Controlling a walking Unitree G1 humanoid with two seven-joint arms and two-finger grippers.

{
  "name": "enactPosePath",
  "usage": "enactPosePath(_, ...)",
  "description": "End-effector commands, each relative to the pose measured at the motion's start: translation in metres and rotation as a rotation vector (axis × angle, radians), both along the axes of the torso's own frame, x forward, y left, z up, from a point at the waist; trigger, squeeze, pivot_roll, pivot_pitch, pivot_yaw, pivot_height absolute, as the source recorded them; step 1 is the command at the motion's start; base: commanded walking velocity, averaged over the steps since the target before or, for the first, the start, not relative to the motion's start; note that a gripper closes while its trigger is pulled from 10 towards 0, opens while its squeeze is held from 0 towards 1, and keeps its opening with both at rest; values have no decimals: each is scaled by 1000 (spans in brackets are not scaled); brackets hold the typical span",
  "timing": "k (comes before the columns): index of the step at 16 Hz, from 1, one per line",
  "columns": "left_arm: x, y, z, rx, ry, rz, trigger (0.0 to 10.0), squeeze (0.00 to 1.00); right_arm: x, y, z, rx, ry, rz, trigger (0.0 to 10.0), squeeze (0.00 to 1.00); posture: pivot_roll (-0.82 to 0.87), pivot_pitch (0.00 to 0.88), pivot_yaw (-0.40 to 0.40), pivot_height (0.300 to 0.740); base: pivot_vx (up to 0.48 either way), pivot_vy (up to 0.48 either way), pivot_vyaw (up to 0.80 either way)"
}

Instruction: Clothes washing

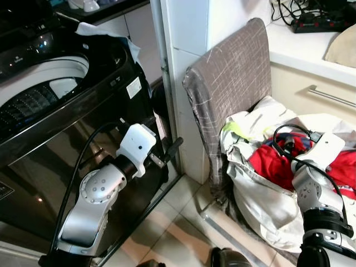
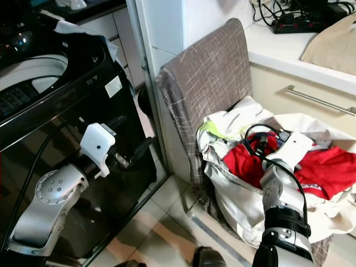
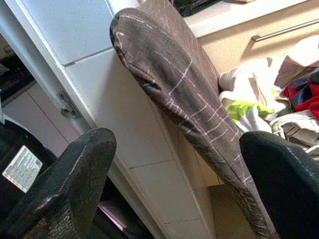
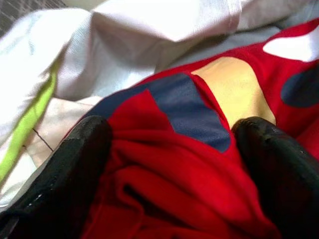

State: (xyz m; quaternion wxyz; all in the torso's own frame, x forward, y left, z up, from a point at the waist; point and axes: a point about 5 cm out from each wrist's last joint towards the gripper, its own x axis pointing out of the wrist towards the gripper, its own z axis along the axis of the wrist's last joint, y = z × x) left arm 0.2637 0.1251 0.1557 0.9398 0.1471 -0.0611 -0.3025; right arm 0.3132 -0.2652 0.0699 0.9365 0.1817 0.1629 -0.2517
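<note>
My gripper will lift the red garment by its fold, and the garment should come away alone and hang limp, because its edge lies loose over the pale clothes.
A black top-loading washing machine stands at the left with its lid up and its drum showing. To its right, a brown chair holds a heap of pale clothes with a red garment on top. My left gripper hangs open and empty in front of the machine, pointing toward the chair. My right gripper is open and pushed down into the red garment, whose folds bunch between the two fingers.
A white tiled column separates machine and chair. Behind the chair runs a counter with a power strip and cables and a drawer handle. A white cloth lies on the machine's rim. Tile floor is below.
</note>
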Motion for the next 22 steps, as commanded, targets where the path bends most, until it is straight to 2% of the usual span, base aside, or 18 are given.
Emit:
enactPosePath(1,-1,5,1,12,8,10,10000,0,-27,23,-55,165,240,22,0,0,-41,186,135,711,0,0,0)
enactPosePath(5,1,2,2,7,18,9,10000,0,-31,30,-63,181,297,52,0,0,-54,183,134,711,0,0,0)
enactPosePath(9,5,0,1,7,26,15,10000,0,-29,32,-61,184,284,85,0,0,-65,172,137,711,0,0,0)
enactPosePath(12,7,-2,-2,0,41,33,10000,0,-28,40,-62,157,274,134,0,0,-69,167,135,711,0,0,0)
enactPosePath(13,7,-4,-3,-2,42,32,10000,0,-24,39,-57,80,240,168,0,0,-70,164,129,711,0,0,0)
enactPosePath(15,7,-4,-4,-5,44,37,10000,0,-18,43,-44,-29,184,224,0,0,-74,158,118,711,0,0,0)
enactPosePath(16,7,-4,-5,-6,45,41,10000,0,-15,44,-40,-48,166,232,0,0,-77,155,115,711,0,0,0)
enactPosePath(17,8,-4,-6,-9,45,46,10000,0,-10,46,-30,-118,113,252,0,0,-78,144,108,711,0,0,0)
enactPosePath(18,9,-4,-7,-7,44,51,10000,0,-6,48,-24,-148,76,266,0,0,-78,135,106,711,0,0,0)
enactPosePath(19,11,-4,-7,-13,38,63,10000,0,2,58,-10,-193,7,306,0,0,-76,108,83,711,0,0,0)
enactPosePath(22,19,-5,-2,-37,3,102,10000,0,15,74,14,-224,-88,373,0,0,-69,77,55,711,0,0,0)
